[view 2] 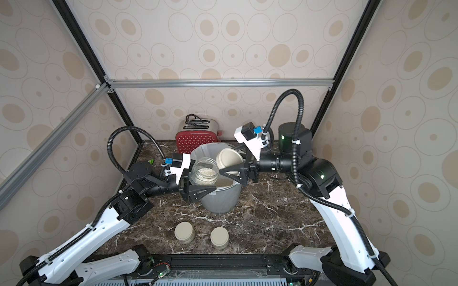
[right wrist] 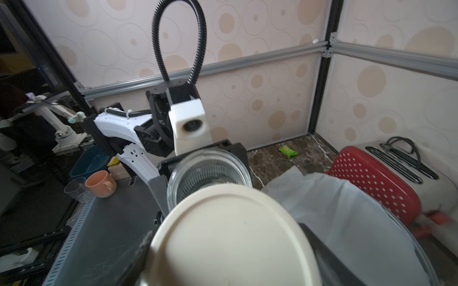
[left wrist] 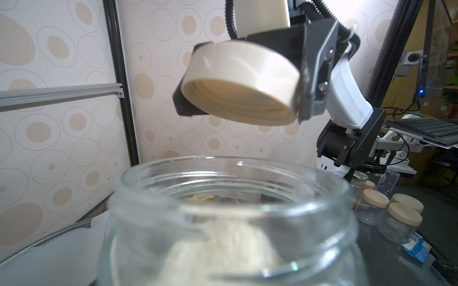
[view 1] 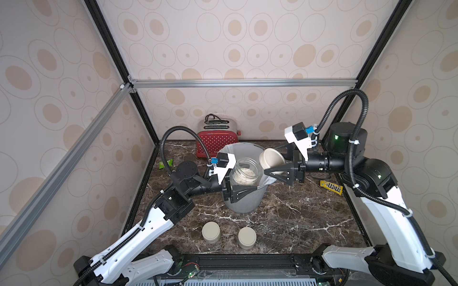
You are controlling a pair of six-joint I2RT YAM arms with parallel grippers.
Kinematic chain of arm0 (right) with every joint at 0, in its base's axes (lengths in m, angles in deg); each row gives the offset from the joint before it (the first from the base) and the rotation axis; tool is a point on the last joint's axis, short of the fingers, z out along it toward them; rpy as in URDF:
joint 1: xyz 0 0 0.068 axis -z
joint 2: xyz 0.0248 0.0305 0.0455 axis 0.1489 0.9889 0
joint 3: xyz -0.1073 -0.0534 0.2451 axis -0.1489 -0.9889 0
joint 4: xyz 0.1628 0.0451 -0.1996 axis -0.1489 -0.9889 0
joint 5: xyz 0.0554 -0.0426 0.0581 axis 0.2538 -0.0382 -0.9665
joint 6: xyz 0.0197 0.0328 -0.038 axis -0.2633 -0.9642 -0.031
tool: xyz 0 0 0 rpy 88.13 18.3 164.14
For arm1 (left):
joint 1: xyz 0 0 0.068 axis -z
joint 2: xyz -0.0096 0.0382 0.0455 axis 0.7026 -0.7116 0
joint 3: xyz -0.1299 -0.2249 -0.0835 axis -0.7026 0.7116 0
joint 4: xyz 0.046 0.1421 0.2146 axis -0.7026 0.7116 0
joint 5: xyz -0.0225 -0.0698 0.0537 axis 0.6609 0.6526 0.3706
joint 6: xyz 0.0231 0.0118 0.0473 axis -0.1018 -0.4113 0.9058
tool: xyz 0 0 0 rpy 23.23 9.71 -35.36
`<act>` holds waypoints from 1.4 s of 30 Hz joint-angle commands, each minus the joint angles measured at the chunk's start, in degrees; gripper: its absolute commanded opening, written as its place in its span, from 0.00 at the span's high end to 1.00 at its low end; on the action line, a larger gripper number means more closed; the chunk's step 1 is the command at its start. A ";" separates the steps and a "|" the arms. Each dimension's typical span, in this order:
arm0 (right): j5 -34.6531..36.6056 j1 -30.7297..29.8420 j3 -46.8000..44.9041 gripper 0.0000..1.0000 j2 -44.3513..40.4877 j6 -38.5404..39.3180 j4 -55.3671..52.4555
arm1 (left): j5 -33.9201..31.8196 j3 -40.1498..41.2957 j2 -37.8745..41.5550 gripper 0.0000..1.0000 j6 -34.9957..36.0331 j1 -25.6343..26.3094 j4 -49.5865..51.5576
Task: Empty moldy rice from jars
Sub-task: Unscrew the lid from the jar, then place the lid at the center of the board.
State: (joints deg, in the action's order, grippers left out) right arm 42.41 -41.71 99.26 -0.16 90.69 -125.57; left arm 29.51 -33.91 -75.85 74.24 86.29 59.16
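I should keep going with my right gripper to the open marble (view 1: pixel 286 207) beside the grey bin and let go of the beige lid (view 1: pixel 271 158) there, as it is clear of the jar's rim.
My left gripper (view 1: pixel 247 177) is shut on an open glass jar (view 1: pixel 245 170), holding it roughly upright over the near rim of the grey bin (view 1: pixel 244 205) with its white liner. The moldy rice (view 1: pixel 244 173) lies as a pale mass inside that jar (left wrist: pixel 233 188). My right gripper (view 1: pixel 272 161) is shut on the jar's beige lid (view 1: pixel 269 156), tilted above the bin just right of the jar's mouth. In the right wrist view the lid (right wrist: pixel 233 242) fills the foreground. Two closed jars (view 1: pixel 211 232) (view 1: pixel 247 237) stand on the table near its front edge.
A red polka-dot toaster (view 1: pixel 218 142) stands against the back wall behind the bin. A green packet (view 1: pixel 165 164) lies at the left edge and a yellow M&M's packet (view 1: pixel 330 187) at the right. Patterned walls and black frame posts enclose the marble table.
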 commanded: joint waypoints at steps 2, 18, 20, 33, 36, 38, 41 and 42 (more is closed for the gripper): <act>15.45 1.51 -8.15 0.51 -6.68 -2.69 -1.21 | 0.00 -0.97 1.86 0.62 1.03 0.18 -2.84; 59.43 2.18 -43.39 0.53 -21.13 -25.14 -3.58 | -0.14 0.44 3.52 0.62 0.65 0.11 -2.89; 60.52 2.25 -48.11 0.52 -20.71 -27.87 -1.61 | -0.23 0.59 3.86 0.62 0.64 0.13 -2.71; 59.41 4.38 -68.30 0.52 -8.18 -39.60 17.23 | -1.24 1.64 6.53 0.62 0.95 0.10 -1.11; 59.50 4.45 -69.63 0.51 -4.05 -40.80 20.92 | -1.41 1.56 6.87 0.62 1.01 0.14 -0.74; 59.44 4.53 -69.73 0.50 -1.06 -41.01 22.90 | -1.41 1.56 6.97 0.62 0.98 0.12 -0.57; 59.76 4.67 -68.80 0.49 3.80 -41.23 24.30 | -1.30 1.52 6.88 0.62 0.78 0.15 -0.47; 60.01 4.73 -68.61 0.49 5.10 -41.35 24.78 | -1.32 1.47 6.87 0.62 0.81 0.13 -0.47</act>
State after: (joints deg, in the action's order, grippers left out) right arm 100.99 -37.38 29.93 2.42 51.37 -103.82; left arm 28.11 -31.55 -70.27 74.24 86.29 60.91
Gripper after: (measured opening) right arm 0.795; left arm 0.822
